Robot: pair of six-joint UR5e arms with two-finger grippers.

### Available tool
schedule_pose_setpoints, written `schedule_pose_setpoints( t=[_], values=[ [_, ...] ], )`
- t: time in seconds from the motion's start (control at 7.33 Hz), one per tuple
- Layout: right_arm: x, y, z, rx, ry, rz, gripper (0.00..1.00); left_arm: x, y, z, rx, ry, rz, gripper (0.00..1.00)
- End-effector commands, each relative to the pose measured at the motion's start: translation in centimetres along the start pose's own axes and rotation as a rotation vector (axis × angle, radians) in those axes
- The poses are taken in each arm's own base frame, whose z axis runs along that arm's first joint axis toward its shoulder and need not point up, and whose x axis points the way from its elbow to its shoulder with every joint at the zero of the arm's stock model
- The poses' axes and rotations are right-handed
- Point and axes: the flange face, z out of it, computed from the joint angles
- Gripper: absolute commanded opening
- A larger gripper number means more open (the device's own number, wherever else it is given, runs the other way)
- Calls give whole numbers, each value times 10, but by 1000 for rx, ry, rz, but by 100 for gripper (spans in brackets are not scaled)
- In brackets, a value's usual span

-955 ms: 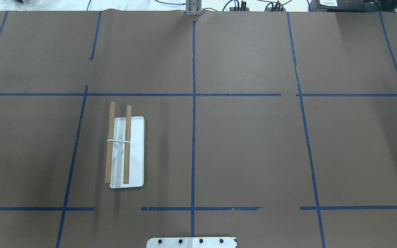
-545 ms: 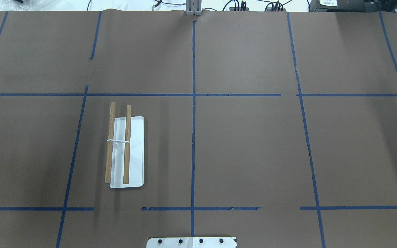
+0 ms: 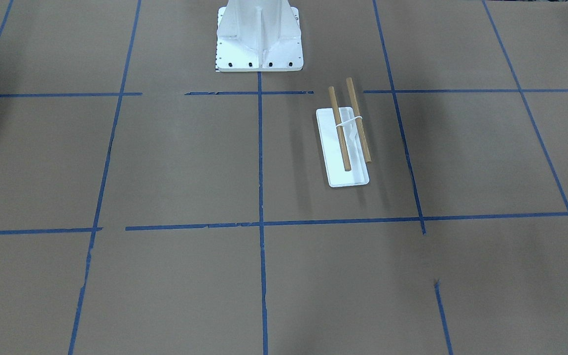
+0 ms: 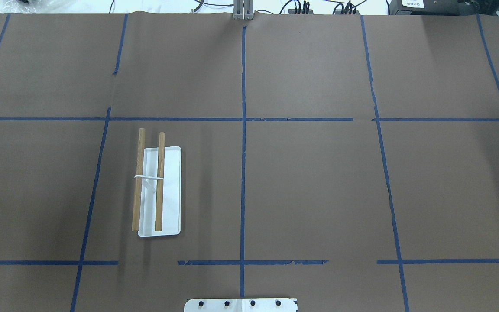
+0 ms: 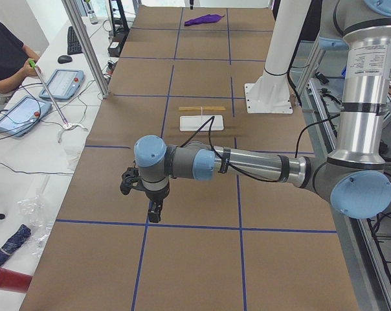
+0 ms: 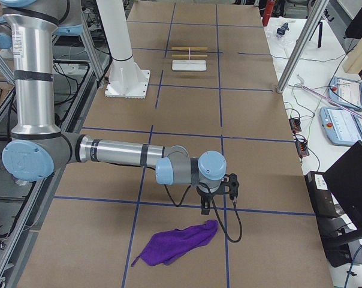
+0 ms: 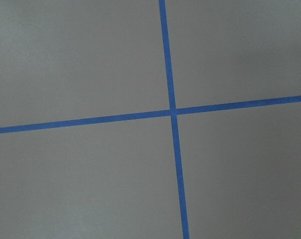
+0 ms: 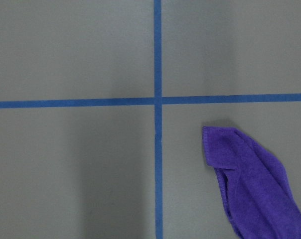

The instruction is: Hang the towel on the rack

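My right gripper will have the purple towel (image 8: 262, 191) still bunched up and sagging around it when I lift the towel, because the towel lies narrow with doubled, creased edges (image 8: 227, 188).
The rack (image 4: 160, 182) stands on the brown table left of centre, with a white base and two bare wooden dowels; it also shows in the front view (image 3: 332, 148) and small in both side views (image 5: 202, 120) (image 6: 189, 60). The purple towel (image 6: 178, 243) lies crumpled on the table at the robot's far right end, and its corner shows in the right wrist view (image 8: 250, 184). My right gripper (image 6: 205, 207) hangs just above and beside the towel; I cannot tell if it is open. My left gripper (image 5: 155, 210) hangs over bare table at the far left; I cannot tell its state.
The white robot pedestal (image 3: 259, 34) stands at the table's near edge by the rack. Blue tape lines grid the table (image 7: 173, 112). An operator (image 5: 4, 58) and control tablets (image 5: 59, 84) are beyond the table's far side; metal posts (image 6: 295, 54) stand at the edges.
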Motion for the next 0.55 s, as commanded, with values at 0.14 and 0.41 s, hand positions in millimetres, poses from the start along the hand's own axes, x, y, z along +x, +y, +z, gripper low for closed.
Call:
schedule_pose_setpoints(
  t=[0.14,0.41],
  values=[
    [82,36,79,43,15,-145,100,7,-1,-7,15,-1,14,100],
    [86,43,98,3,60,-147,100,13,-2,-14,26,-1,23,100]
  ],
)
